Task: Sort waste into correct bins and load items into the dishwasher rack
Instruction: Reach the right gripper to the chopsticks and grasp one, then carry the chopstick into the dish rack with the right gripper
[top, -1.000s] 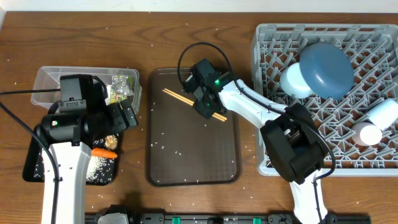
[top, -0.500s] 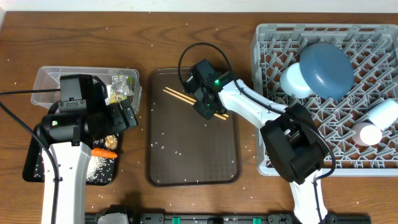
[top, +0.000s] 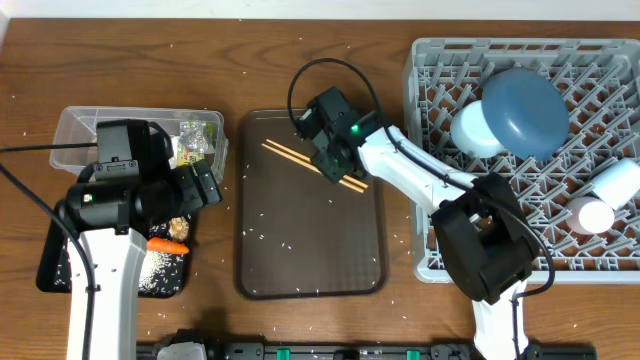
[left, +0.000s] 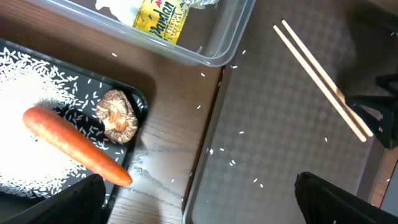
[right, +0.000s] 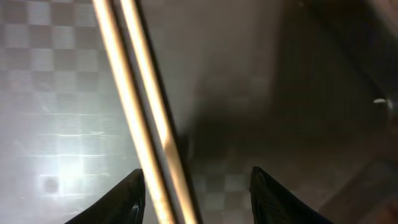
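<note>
I should pick up the far chopstick (right: 165, 134) alone first, then get the near chopstick, since the chopsticks lie close together (top: 298, 158) near a single finger of my right gripper.
The pair of wooden chopsticks (top: 290, 156) lies slantwise on the far part of the dark brown serving tray (top: 300, 250). My right gripper (top: 338, 168) is open right over their right end. In the right wrist view the chopsticks (right: 146, 118) run between the open fingers (right: 196, 186), close to the left one. My left gripper (top: 205, 185) is open and empty above the gap between the black tray (top: 55, 270) and the serving tray. The carrot (left: 74, 146), brown lump (left: 119, 115) and rice (left: 25, 93) lie in the black tray. The wrapper (left: 161, 18) is in the clear tub (top: 75, 125).
The grey rack (top: 440, 60) at the right holds the dark-blue plate (top: 525, 108), a light-blue cup (top: 470, 130) and two white pieces (top: 610, 185). Rice grains are scattered over the serving tray and the wooden table.
My right gripper has shifted slightly back and to the right over the chopsticks. The chopsticks and the left arm have not moved.
</note>
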